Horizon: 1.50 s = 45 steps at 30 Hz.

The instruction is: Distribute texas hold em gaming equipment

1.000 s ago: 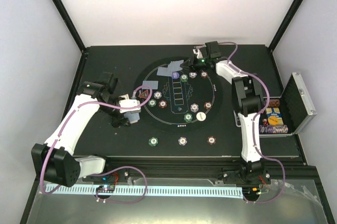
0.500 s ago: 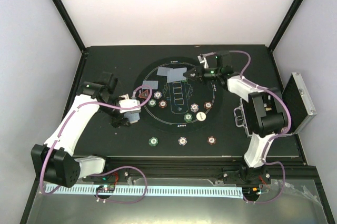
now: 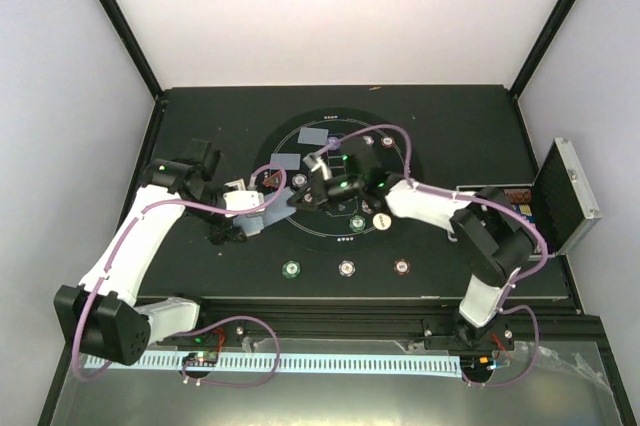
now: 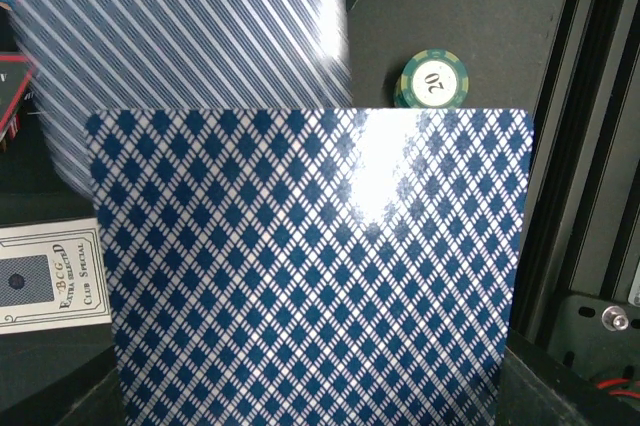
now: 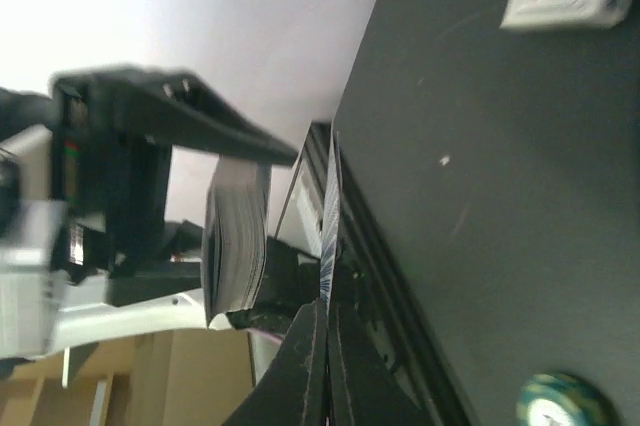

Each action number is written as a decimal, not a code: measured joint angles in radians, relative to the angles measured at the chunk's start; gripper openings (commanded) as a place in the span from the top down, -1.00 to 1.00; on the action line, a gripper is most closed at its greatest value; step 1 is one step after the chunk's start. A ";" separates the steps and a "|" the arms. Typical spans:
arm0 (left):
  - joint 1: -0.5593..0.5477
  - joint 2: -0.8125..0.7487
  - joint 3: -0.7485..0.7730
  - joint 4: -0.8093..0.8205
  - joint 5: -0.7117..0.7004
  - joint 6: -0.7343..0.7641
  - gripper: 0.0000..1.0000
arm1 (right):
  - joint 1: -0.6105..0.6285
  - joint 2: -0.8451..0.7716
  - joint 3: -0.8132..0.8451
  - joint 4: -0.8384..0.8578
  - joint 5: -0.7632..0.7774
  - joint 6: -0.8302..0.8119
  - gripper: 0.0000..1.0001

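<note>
The two cards are clear of the deck [image 3: 279, 208] and the black surface [image 3: 248, 251] between the card box and green chip is open, so the robot's right gripper should go there next and let go.
My left gripper [image 3: 252, 214] is shut on a deck of blue-backed playing cards [image 4: 310, 266] that fills the left wrist view and hides its fingers. My right gripper [image 3: 300, 198] has reached across the round black mat [image 3: 320, 228] to that deck. It is shut on two overlapping cards [image 5: 330, 216], seen edge-on beside the deck [image 5: 235, 236]. Those cards show as a blurred striped sheet [image 4: 190, 36] in the left wrist view. Two cards [image 3: 313, 135] lie face down on the mat's far left, with a small red triangle [image 3: 271, 179] nearby.
Green [image 3: 291, 269], white [image 3: 346, 268] and red [image 3: 401, 267] chips sit in a row in front of the mat. More chips and a white disc [image 3: 381, 220] lie on the mat. An open silver-edged case [image 3: 565, 196] stands at the right. A card box [image 4: 50, 276] lies under the deck.
The right arm swung from the far side of the mat down and left to the deck and now pinches two cards. The left arm with the deck barely moved.
</note>
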 measured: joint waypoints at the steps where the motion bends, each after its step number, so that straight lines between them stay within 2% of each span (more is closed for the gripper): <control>1: 0.000 -0.004 0.000 -0.003 0.000 0.000 0.97 | 0.041 0.010 0.000 0.024 0.007 0.018 0.98; 4: 0.000 -0.023 0.000 -0.015 0.000 0.000 0.97 | 0.142 0.068 0.000 0.100 0.029 0.078 0.98; 9: 0.000 -0.063 0.000 -0.035 -0.001 0.000 0.97 | 0.236 0.209 0.011 0.193 0.067 0.165 0.98; 17: 0.000 -0.087 -0.002 -0.047 -0.002 0.000 0.97 | 0.281 0.362 0.148 0.194 0.142 0.208 0.90; 18: 0.000 -0.087 -0.002 -0.048 -0.002 0.000 0.97 | 0.281 0.382 0.183 0.187 0.152 0.207 0.78; 19: 0.000 -0.087 -0.002 -0.050 -0.002 0.000 0.97 | 0.281 0.400 0.213 0.185 0.162 0.207 0.47; 20: 0.000 -0.087 -0.002 -0.050 -0.003 0.000 0.97 | 0.281 0.412 0.230 0.182 0.169 0.210 0.30; 24: 0.000 -0.087 -0.002 -0.050 -0.008 0.000 0.97 | 0.282 0.445 0.265 0.175 0.180 0.219 -0.11; 26: 0.000 -0.087 -0.002 -0.050 -0.010 0.000 0.97 | 0.280 0.446 0.256 0.169 0.178 0.221 -0.18; 31: 0.000 -0.087 -0.004 -0.050 -0.015 0.000 0.97 | 0.233 0.356 0.092 0.175 0.178 0.221 -0.29; 33: 0.000 -0.086 -0.006 -0.050 -0.016 0.000 0.97 | 0.183 0.278 0.009 0.171 0.177 0.220 -0.33; 37: 0.000 -0.082 -0.007 -0.049 -0.015 0.000 0.97 | 0.118 0.127 -0.056 0.159 0.177 0.196 -0.40; 45: 0.000 -0.065 -0.015 -0.048 -0.015 0.001 0.97 | 0.138 -0.089 -0.171 0.242 0.169 0.208 -0.58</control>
